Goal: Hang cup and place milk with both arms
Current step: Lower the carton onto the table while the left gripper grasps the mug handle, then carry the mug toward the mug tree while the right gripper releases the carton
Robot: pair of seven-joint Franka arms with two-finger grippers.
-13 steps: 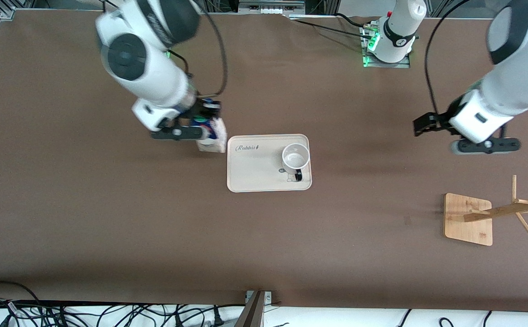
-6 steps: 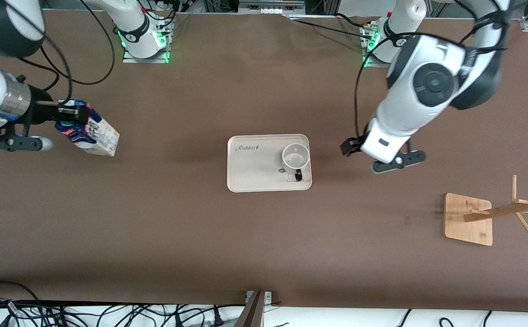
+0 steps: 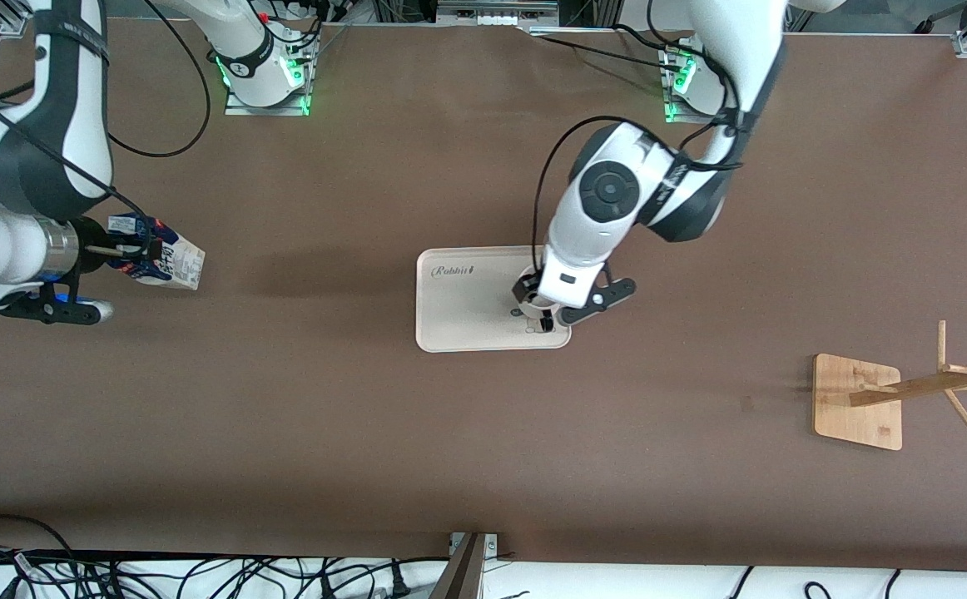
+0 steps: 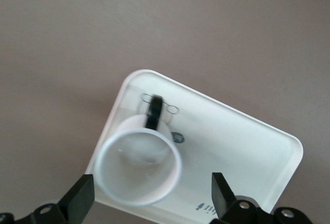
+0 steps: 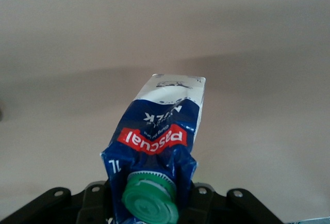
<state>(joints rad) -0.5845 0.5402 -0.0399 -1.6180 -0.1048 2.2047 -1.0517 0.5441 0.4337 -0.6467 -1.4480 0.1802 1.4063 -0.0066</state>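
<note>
I should expect to see a rabbit drawing on the cream tray when I lift the white cup [image 4: 138,164], because looped outlines [image 4: 172,109] stick out beside the black handle.
The white cup [image 4: 140,168] stands upright on the cream tray [image 4: 242,141], its black handle [image 4: 153,113] pointing away from the gripper. My left gripper [image 4: 149,198] hangs open right over the cup, one finger on each side of the rim, apart from it. In the front view this gripper [image 3: 540,304] covers most of the cup [image 3: 545,324]. My right gripper [image 3: 121,249] is shut on the blue top of the milk [image 3: 161,260], holding it tilted above the table at the right arm's end. The right wrist view shows the milk [image 5: 161,131] and its green cap [image 5: 150,201].
The tray [image 3: 463,304] lies mid-table. A wooden mug rack [image 3: 858,403] with pegs stands at the left arm's end, nearer the front camera. Cables lie along the table's front edge.
My left gripper has swung from beside the tray to right over the cup and come lower. My right arm has carried the milk from the tray to the table's end.
</note>
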